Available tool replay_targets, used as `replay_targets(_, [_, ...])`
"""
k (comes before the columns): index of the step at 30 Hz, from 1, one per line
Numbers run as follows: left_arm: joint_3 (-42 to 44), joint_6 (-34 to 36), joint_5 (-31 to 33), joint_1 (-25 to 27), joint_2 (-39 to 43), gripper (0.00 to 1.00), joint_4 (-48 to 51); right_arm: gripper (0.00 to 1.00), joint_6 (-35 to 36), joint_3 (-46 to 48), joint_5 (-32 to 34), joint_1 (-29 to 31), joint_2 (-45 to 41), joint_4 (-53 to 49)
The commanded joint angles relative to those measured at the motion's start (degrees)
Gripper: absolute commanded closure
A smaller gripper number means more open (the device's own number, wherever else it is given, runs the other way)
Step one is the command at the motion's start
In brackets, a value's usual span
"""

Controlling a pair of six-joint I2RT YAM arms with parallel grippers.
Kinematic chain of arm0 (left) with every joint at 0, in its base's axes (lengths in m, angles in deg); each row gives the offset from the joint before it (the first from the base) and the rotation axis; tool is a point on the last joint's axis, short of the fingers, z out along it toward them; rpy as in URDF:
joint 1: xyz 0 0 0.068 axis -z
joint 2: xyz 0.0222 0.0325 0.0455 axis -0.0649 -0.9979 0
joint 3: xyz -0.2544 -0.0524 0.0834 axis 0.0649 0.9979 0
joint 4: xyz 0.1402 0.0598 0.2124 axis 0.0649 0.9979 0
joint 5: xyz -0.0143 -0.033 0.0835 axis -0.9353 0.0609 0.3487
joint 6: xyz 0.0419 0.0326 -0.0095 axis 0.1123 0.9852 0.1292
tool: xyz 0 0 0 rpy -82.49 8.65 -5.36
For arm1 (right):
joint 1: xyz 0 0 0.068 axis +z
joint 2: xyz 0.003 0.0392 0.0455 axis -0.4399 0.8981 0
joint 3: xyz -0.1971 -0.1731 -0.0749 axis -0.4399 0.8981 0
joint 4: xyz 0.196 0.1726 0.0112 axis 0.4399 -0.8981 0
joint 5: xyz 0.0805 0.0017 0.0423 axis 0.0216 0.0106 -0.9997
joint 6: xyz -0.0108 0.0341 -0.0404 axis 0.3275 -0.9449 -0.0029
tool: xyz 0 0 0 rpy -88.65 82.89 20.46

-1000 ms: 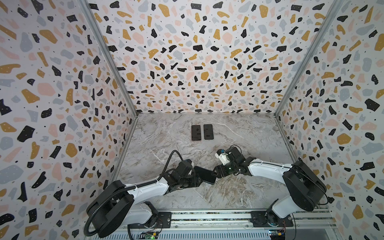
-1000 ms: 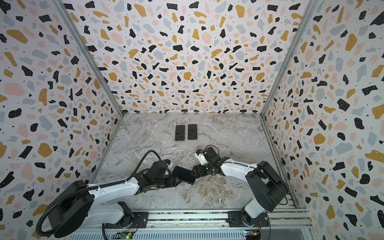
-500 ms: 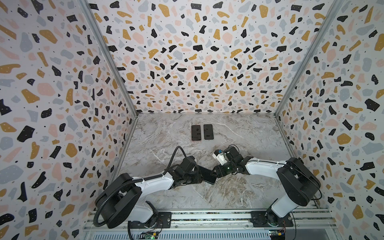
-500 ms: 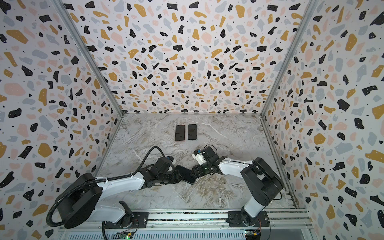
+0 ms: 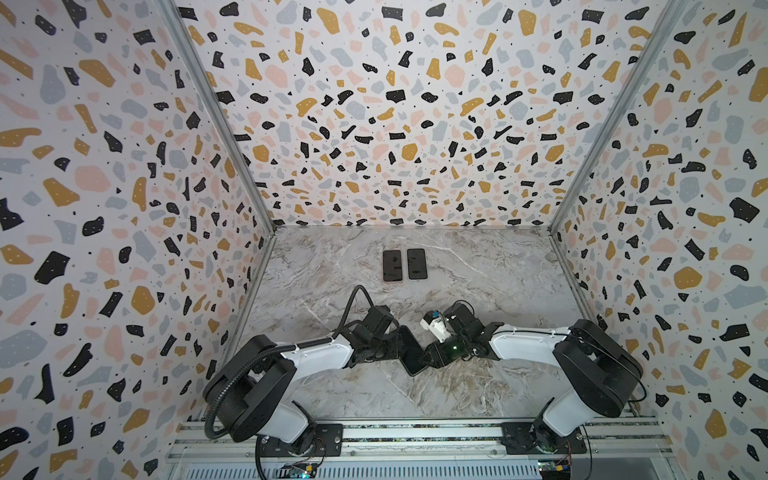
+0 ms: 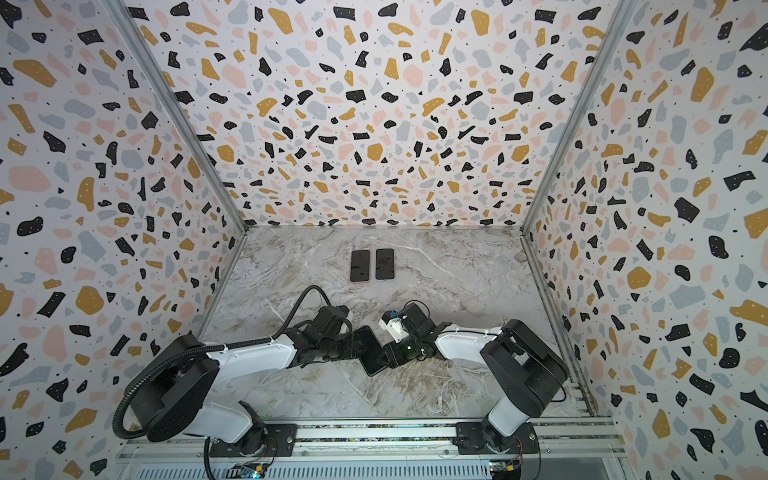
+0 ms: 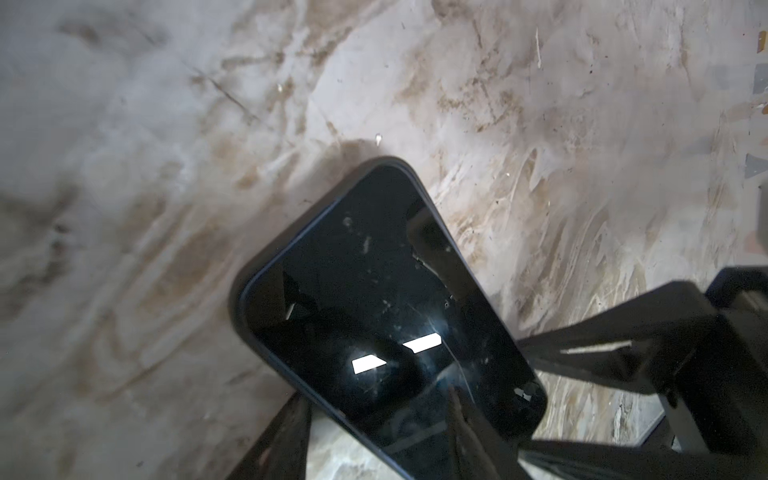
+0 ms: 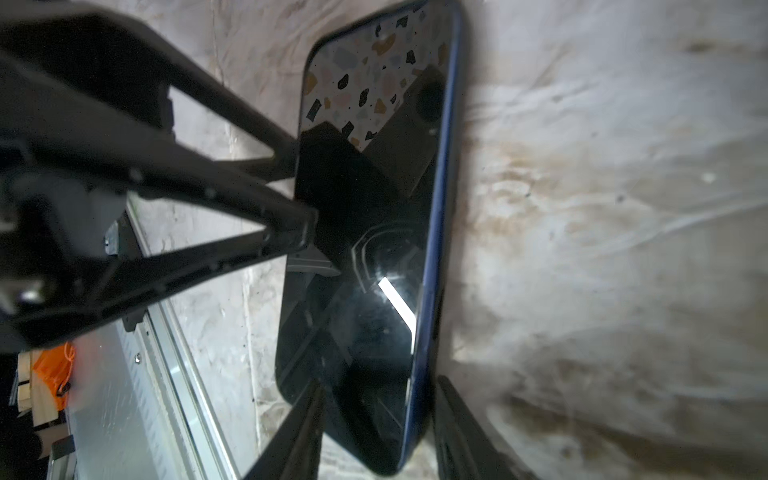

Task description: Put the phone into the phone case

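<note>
The phone case lies at an angle with its near end (image 5: 415,369) toward the robot's right gripper, so that gripper should turn that end straight before gripping the phone case's near corner (image 8: 392,457).
A dark phone (image 5: 409,351) (image 6: 371,351) lies slantwise on the marble floor at the front middle. It sits inside a dark blue phone case, whose rim (image 8: 436,208) (image 7: 239,307) runs round it. My left gripper (image 5: 397,351) (image 7: 378,395) holds it from the left. One of its fingers meets the long edge and the other lies over the screen (image 7: 374,291). My right gripper (image 5: 428,359) (image 8: 380,382) loosely straddles a corner at the phone's near end, with one finger over the screen's edge. The left fingers (image 8: 270,232) show in the right wrist view.
Two more dark phones (image 5: 392,266) (image 5: 417,264) lie side by side near the back wall. Terrazzo-patterned walls close in the left, right and back. An aluminium rail (image 5: 415,432) carrying both arm bases runs along the front.
Both grippers have narrowed onto the phone, the right one more than the left. The left arm has reached further in toward the middle, and the phone has turned slightly between them.
</note>
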Motion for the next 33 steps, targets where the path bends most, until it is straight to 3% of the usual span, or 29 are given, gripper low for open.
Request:
replay_targets(1, [-2.11,1.57,-0.61,-0.23,-1.23,0.47,-0.77,0.56,-1.33,0.92,-0.27,1.70,-2.83,-0.42])
replay_targets(9, [-1.97,1.34,-1.55,-0.23,-2.70,0.49,-2.17,0.42,5.27,0.59,5.10,4.60,-5.80,-4.92])
replay_targets(15, [-0.87,0.33,-2.52,-0.23,-3.10,0.49,-3.92,0.33,8.41,-1.52,10.47,7.68,-3.10,-8.01])
replay_targets(25, [-0.40,-0.06,-3.33,-0.24,-3.73,0.49,-4.92,0.38,8.85,-5.06,15.78,11.15,0.05,-8.53])
replay_targets(33, [0.32,-0.17,-3.60,-0.23,-3.41,0.49,-5.62,0.33,10.40,-5.22,19.30,13.16,0.25,-9.59])
